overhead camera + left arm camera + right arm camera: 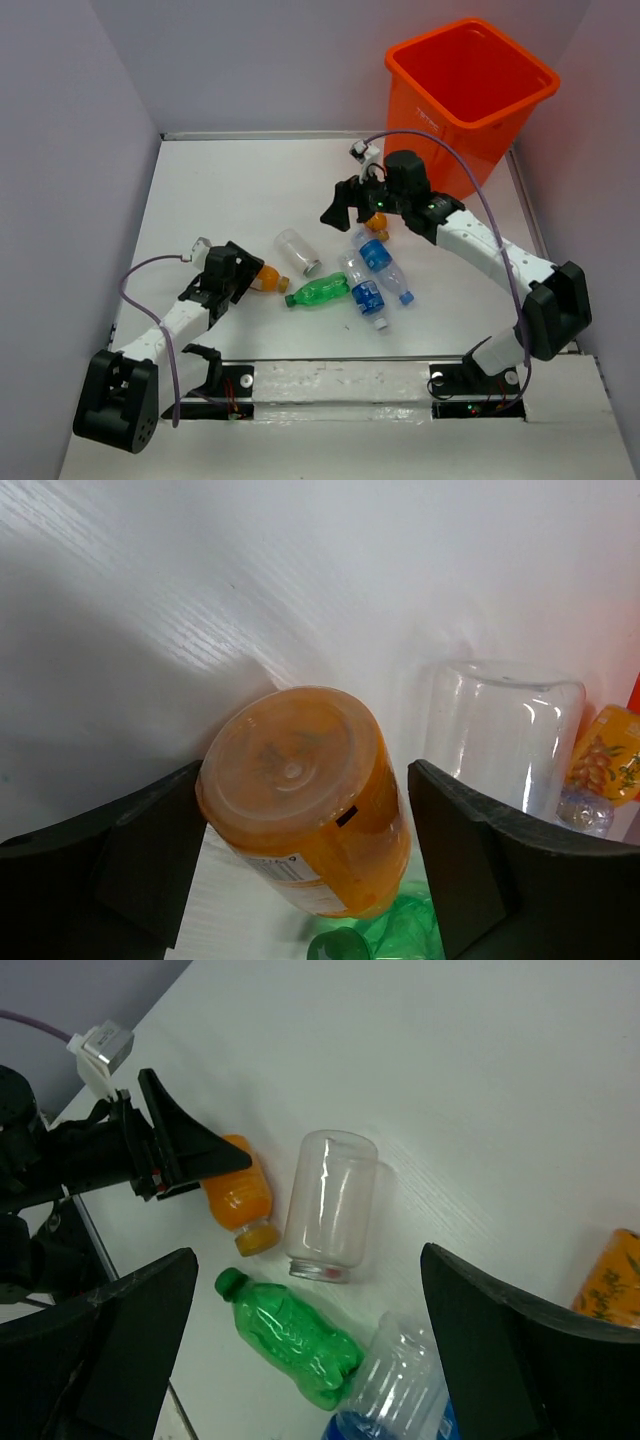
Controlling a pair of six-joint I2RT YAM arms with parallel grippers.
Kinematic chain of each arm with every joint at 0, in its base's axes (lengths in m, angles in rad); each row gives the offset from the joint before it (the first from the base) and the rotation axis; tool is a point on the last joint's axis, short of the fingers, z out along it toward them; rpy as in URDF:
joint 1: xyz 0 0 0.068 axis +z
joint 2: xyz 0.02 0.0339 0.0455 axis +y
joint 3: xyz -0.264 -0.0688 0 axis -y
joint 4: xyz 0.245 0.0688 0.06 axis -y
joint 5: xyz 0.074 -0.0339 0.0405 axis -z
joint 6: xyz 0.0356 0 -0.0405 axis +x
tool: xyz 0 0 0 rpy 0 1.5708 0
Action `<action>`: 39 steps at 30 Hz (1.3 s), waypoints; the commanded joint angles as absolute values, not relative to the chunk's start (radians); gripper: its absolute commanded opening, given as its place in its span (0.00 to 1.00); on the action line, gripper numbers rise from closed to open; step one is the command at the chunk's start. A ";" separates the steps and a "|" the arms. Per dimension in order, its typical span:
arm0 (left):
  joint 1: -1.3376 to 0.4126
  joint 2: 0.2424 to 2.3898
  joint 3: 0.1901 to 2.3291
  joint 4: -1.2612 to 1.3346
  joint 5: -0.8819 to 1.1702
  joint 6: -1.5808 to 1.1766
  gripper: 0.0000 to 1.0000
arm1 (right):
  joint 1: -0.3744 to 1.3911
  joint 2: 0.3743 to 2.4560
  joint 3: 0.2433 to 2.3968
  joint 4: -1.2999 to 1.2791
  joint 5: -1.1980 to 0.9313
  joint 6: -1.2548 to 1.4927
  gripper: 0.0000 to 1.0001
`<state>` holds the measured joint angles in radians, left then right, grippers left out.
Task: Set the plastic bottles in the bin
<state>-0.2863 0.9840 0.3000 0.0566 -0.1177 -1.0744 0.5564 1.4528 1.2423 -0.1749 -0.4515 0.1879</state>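
Observation:
Next, I put the clear bottle [298, 252] in the bin with my right gripper and then use it to take over the orange bottle [269, 279] at my left gripper, because the orange bottle lies far from the bin.
An orange bottle [266, 278] lies on the table between the fingers of my left gripper [243, 272]. In the left wrist view the bottle [305, 790] touches the left finger and a gap shows at the right finger [460, 860], so the gripper [305, 780] is open around it. A plain clear bottle [297, 250], a green bottle [320, 291] and two blue-labelled bottles [366, 288] [385, 262] lie mid-table. My right gripper [345, 208] hovers open and empty above them [308, 1258]. A second orange bottle [377, 222] lies beside it. The orange bin [468, 85] stands at the back right.
Grey walls [70, 150] close in the table on the left, back and right. In the right wrist view the green bottle [290, 1340] lies below the clear bottle [330, 1205], with the left gripper's fingers [190, 1150] at the orange bottle [237, 1192].

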 commanded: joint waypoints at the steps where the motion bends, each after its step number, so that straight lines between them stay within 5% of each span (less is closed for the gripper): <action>1: -0.285 1.015 0.324 0.100 -0.158 -1.043 0.84 | 0.641 1.593 1.317 -0.173 -0.408 0.189 0.98; 4: -0.285 0.999 0.322 0.113 -0.169 -1.031 0.65 | 0.679 1.698 1.361 -0.202 -0.382 0.164 0.99; 7: -0.285 0.982 0.325 0.121 -0.183 -0.999 0.57 | 0.725 1.788 1.414 -0.239 -0.342 0.121 1.00; 20: -0.287 0.833 0.341 0.080 -0.227 -0.911 0.49 | 0.798 2.088 1.635 -0.316 -0.327 0.118 0.98; 24: -0.285 0.769 0.359 0.054 -0.227 -0.896 0.49 | 0.798 2.135 1.695 -0.318 -0.267 0.140 0.83; 28: -0.285 0.739 0.374 0.034 -0.222 -0.884 0.49 | 0.798 2.114 1.749 -0.316 -0.219 0.149 0.56; 39: -0.285 0.701 0.489 0.009 -0.164 -0.827 0.49 | 0.672 1.850 2.080 -0.333 0.055 0.012 0.48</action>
